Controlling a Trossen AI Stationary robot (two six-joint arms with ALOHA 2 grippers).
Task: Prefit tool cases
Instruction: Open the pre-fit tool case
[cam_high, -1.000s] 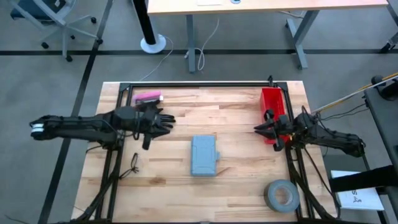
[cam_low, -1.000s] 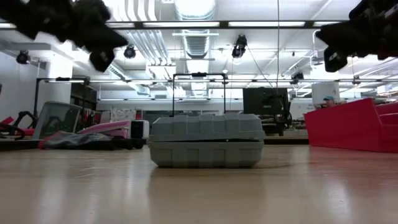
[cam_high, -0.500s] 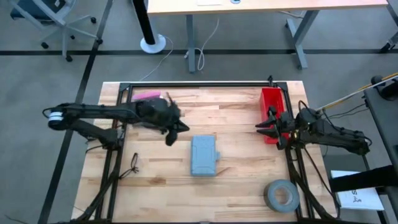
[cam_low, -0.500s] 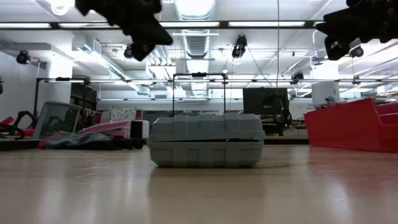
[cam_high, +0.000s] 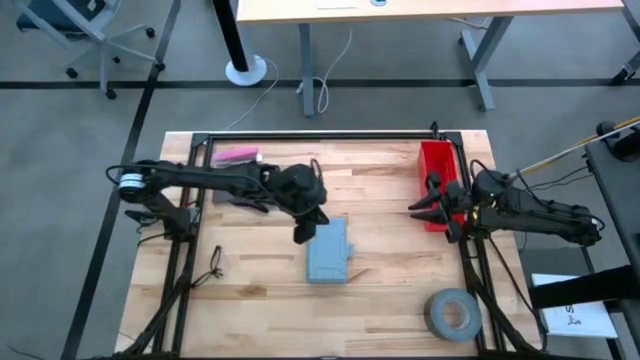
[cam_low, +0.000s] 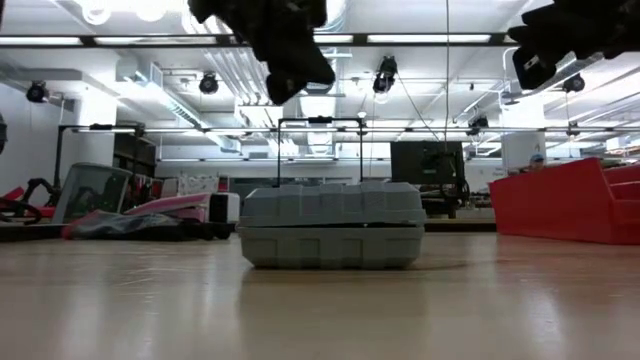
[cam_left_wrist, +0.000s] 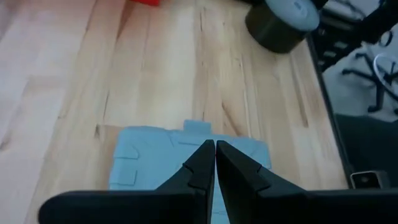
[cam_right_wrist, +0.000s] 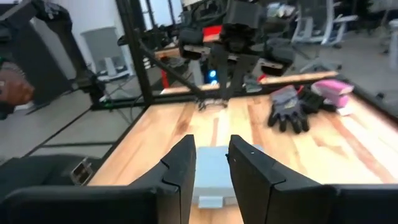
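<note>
Next, I move my right gripper away while my left gripper pushes down on the lid's top (cam_high: 327, 245), because a gap (cam_low: 395, 225) shows between the tool case's lid and base.
The grey-blue tool case (cam_high: 328, 252) lies shut and flat on the wooden table, near its middle; it also shows in the low view (cam_low: 332, 225) and the left wrist view (cam_left_wrist: 149, 155). My left gripper (cam_high: 300, 232) hangs above the case's far left corner with its fingers shut (cam_left_wrist: 215, 152), well clear of the lid in the low view (cam_low: 290, 70). My right gripper (cam_high: 415, 207) is open and empty beside the red bin, to the right of the case and raised, its fingers (cam_right_wrist: 239, 165) pointing toward the case (cam_right_wrist: 211, 171).
A red bin (cam_high: 437, 165) stands at the far right. A grey tape roll (cam_high: 452, 312) lies at the near right. A pink object (cam_high: 238, 156) and black gloves (cam_right_wrist: 289, 106) lie at the far left. A small black item (cam_high: 215, 262) lies near the left edge.
My left gripper has swung from the table's far left toward the right and a little nearer, ending above the case's far left corner. The case has stayed where it was.
</note>
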